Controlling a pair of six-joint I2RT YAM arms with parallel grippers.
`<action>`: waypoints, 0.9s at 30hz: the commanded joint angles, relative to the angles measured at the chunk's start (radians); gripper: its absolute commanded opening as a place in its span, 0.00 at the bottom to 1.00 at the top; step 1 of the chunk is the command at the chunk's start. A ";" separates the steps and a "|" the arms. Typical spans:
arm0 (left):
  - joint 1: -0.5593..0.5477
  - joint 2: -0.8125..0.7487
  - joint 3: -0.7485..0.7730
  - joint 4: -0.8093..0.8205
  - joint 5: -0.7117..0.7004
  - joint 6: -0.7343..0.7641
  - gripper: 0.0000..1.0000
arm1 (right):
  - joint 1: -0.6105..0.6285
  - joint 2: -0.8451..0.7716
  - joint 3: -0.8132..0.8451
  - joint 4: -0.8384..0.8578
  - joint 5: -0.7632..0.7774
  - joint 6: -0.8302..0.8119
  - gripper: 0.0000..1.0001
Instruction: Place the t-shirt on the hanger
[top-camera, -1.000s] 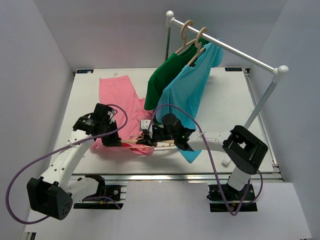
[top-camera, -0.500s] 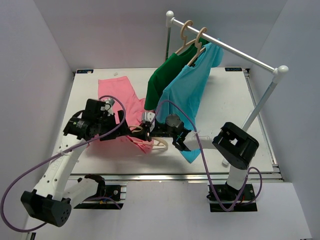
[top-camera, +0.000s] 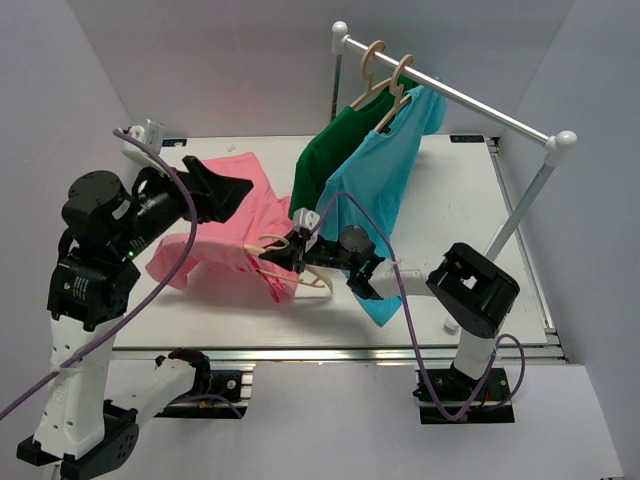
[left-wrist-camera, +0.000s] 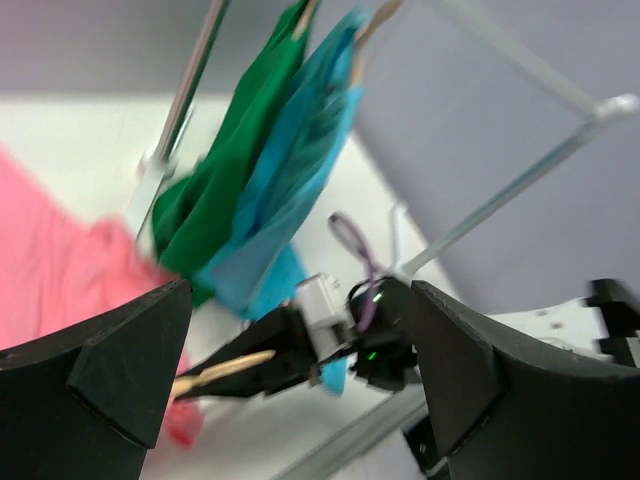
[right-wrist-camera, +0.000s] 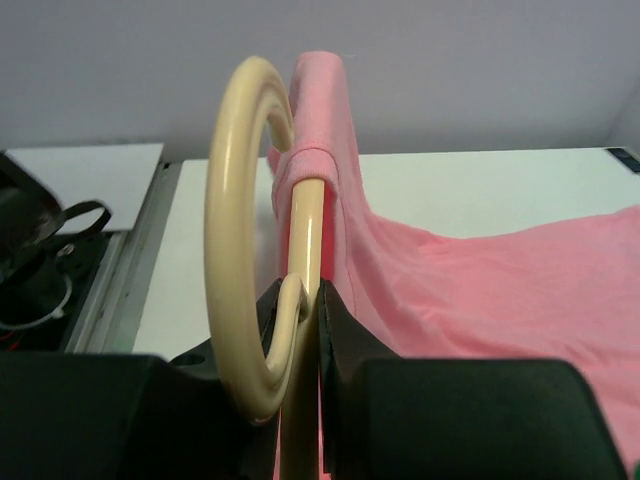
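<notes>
The hanger's loose end (top-camera: 322, 280) is outside the t-shirt, so next my left gripper pinches the hanger's covered end (top-camera: 231, 243). My right gripper can then let go of the hanger's stem and stretch the t-shirt's neck.
The pink t-shirt (top-camera: 215, 245) lies spread on the white table (top-camera: 450, 220), and its neck end is gathered over the pale wooden hanger (top-camera: 300, 272). My right gripper (top-camera: 297, 250) is shut on the hanger just below the hook. In the right wrist view the hanger's stem (right-wrist-camera: 305, 250) is pinched between the jaws of my right gripper (right-wrist-camera: 318, 300), with the hook (right-wrist-camera: 232, 200) curling left and the t-shirt (right-wrist-camera: 480, 280) draped off to the right. My left gripper (top-camera: 235, 190) is raised above the shirt's left half. Here the left gripper (left-wrist-camera: 300, 290) is open and holds nothing.
A white rail (top-camera: 450, 95) at the back right carries two hangers, one with a green shirt (top-camera: 325, 155) and one with a blue shirt (top-camera: 370, 195) hanging down to the table. The blue shirt's hem reaches close to my right arm.
My left gripper has opened, let go of the pink t-shirt and risen up and back to the left. The right gripper has kept its hold on the hanger, shifting slightly left.
</notes>
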 joint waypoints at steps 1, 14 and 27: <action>-0.005 0.044 0.005 0.129 0.065 0.022 0.98 | -0.027 -0.027 0.015 0.183 0.100 0.055 0.00; -0.005 0.213 0.093 0.081 0.333 1.139 0.98 | -0.085 -0.277 -0.089 0.000 0.271 -0.002 0.00; -0.005 0.150 -0.095 -0.259 0.258 1.637 0.98 | -0.146 -0.315 -0.013 -0.234 0.031 -0.120 0.00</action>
